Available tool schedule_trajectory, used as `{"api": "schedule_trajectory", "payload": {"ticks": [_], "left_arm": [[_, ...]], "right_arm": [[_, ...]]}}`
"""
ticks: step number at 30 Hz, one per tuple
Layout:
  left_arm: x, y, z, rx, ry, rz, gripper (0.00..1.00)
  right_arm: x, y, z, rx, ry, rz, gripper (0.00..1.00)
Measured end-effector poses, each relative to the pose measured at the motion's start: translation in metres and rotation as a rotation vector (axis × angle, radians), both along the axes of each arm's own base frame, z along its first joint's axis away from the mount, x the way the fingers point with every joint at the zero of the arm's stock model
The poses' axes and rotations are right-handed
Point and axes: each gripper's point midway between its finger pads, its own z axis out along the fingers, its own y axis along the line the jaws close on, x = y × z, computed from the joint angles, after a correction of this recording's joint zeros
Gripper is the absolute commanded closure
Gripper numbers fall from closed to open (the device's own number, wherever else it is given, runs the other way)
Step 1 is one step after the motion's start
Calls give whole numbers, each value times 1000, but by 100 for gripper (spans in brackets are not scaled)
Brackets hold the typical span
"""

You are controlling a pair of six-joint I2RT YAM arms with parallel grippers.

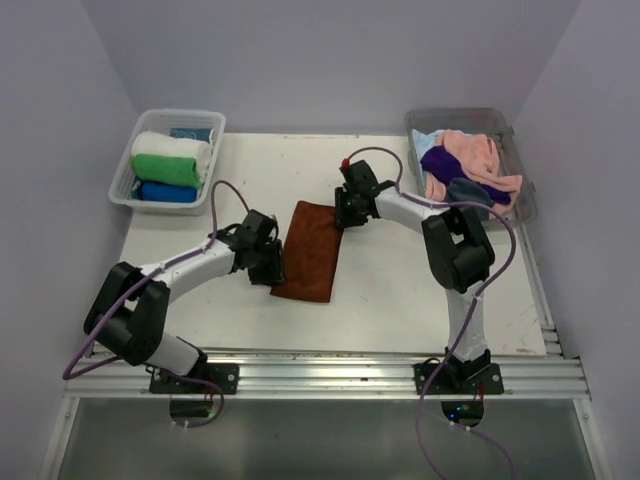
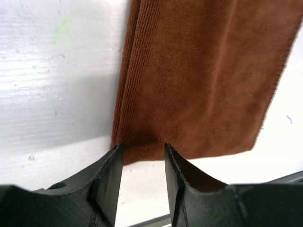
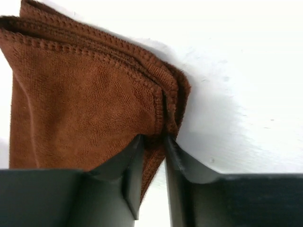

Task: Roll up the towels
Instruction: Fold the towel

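Note:
The brown towel [image 1: 309,250] is lying at a slant, so I should straighten it with both grippers. Then I should move my right gripper to the free near corner [image 1: 326,297] before I roll the towel.
A folded brown towel [image 1: 312,250] lies flat in the middle of the table. My right gripper [image 1: 345,218] is at its far right corner and is shut on the bunched hemmed edges [image 3: 165,101]; its own view shows the jaws [image 3: 152,142] pinching that corner. My left gripper [image 1: 272,268] is at the towel's near left corner. In the left wrist view the jaws [image 2: 142,151] stand open, tips at the towel's near edge [image 2: 203,80], with bare table between them.
A clear bin [image 1: 215,120] at the back left holds a white roll [image 1: 172,146], a green roll [image 1: 165,167] and a blue roll [image 1: 165,192]. A clear bin [image 1: 460,113] at the back right holds several loose towels [image 1: 470,160]. Walls enclose the table.

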Motion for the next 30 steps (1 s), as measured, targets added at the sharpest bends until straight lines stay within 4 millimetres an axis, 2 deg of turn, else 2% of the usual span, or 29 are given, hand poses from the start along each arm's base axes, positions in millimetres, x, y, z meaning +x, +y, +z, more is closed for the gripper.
{"api": "schedule_trajectory", "payload": {"ticks": [1, 2, 3, 5, 7, 10, 11, 14, 16, 20, 22, 27, 30], "left_arm": [[-2, 0, 4, 6, 6, -3, 56], [-1, 1, 10, 10, 1, -2, 56], [2, 0, 18, 7, -13, -1, 56], [10, -4, 33, -11, -51, -2, 57], [15, -8, 44, -32, -83, -4, 59], [14, -8, 47, -41, -93, -9, 67], [13, -8, 46, -40, -88, -10, 70], [6, -7, 38, -39, -65, -19, 78], [2, -7, 28, -45, -55, -33, 85], [-9, -5, 0, -31, 8, -48, 88], [-12, -3, -13, -18, 38, -48, 88], [-10, -4, -13, -22, 31, -46, 87], [-11, -3, -8, -29, 15, -46, 85]], "right_arm": [[2, -2, 2, -5, -3, 2, 57], [4, -4, 5, -7, -10, 2, 43], [5, -6, 9, -4, -17, 0, 38], [0, -11, 17, -7, -27, 9, 33], [-14, -17, 33, -2, -39, 14, 35], [-46, -17, 61, 26, -71, 37, 66], [-59, -13, 69, 40, -84, 53, 87], [-105, 11, 82, 94, -86, 133, 99], [-138, 33, 78, 135, -64, 212, 99], [-183, 53, 51, 133, 28, 310, 99], [-192, 57, 35, 123, 71, 325, 98], [-204, 46, -10, 58, 163, 303, 100], [-200, 44, -7, 52, 137, 289, 99]]}}
